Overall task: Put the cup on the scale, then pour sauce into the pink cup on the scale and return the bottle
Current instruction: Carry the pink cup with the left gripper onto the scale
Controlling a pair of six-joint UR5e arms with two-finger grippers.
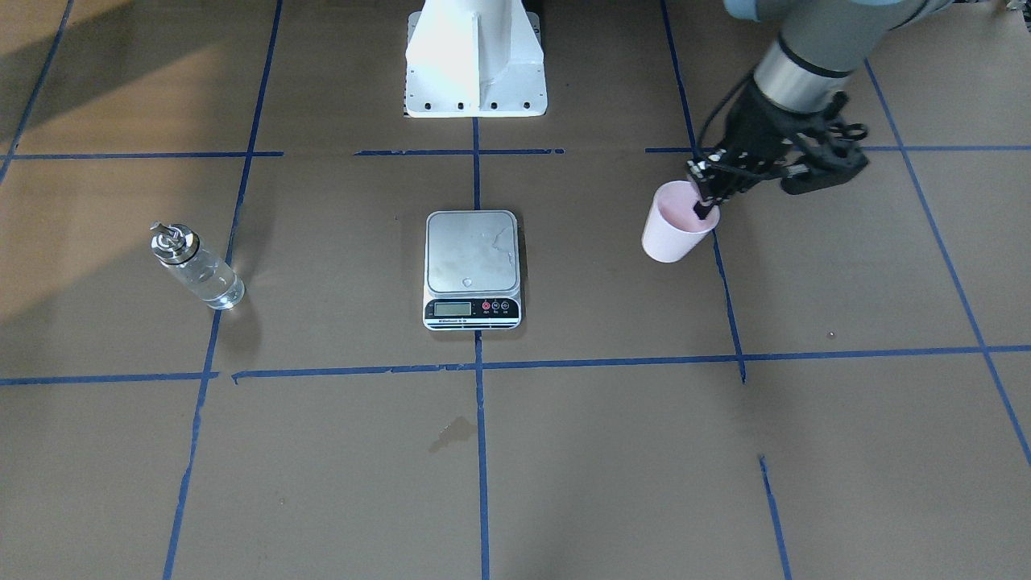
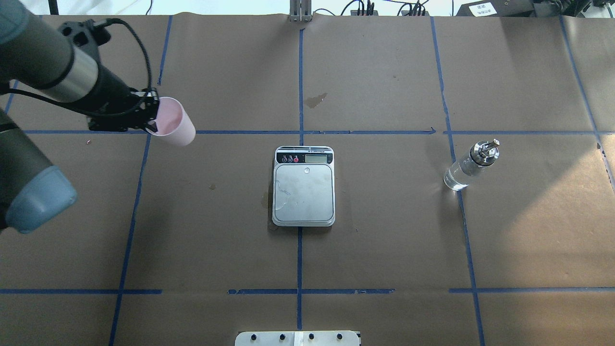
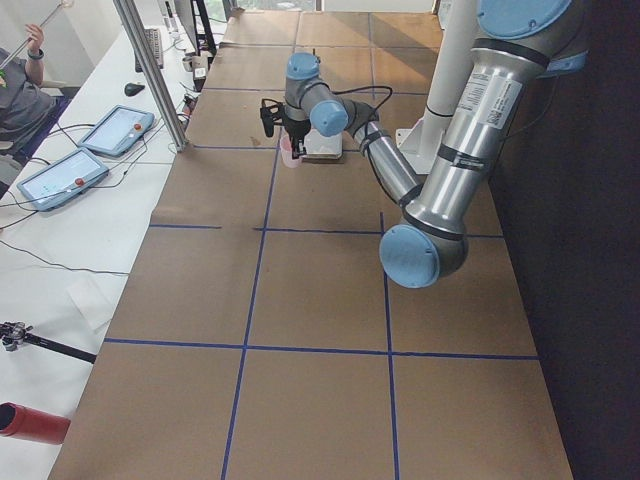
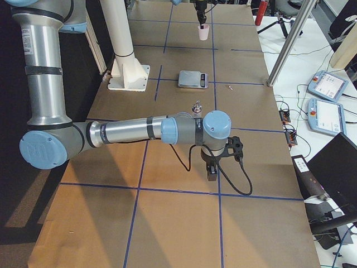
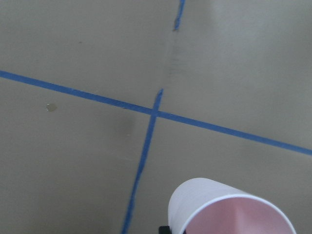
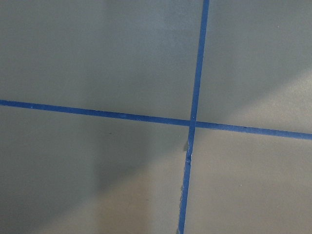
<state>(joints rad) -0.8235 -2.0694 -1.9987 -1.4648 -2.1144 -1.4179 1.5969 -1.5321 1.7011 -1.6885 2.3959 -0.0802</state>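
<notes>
The pink cup's base (image 1: 664,247) is free below its gripped rim and the scale's platform (image 1: 473,253) is clear, so my left gripper should keep going to the platform and let go there.
The pale pink cup (image 1: 671,235) is held at its rim by my left gripper (image 1: 705,201), one finger inside the wall and one outside. It hangs tilted, to the robot's left of the scale, and also shows in the overhead view (image 2: 174,127) and the left wrist view (image 5: 229,209). The scale (image 1: 472,266) lies at the table's middle with its platform bare. The clear glass bottle (image 1: 197,270) with its silver spout stands upright far to the scale's other side. My right gripper (image 4: 212,172) shows only in the exterior right view, high above the paper; I cannot tell whether it is open or shut.
Brown paper with blue tape grid lines covers the table (image 2: 384,240). The robot's white base (image 1: 475,60) stands behind the scale. Tablets (image 3: 110,130) and cables lie on the side bench past the table's edge.
</notes>
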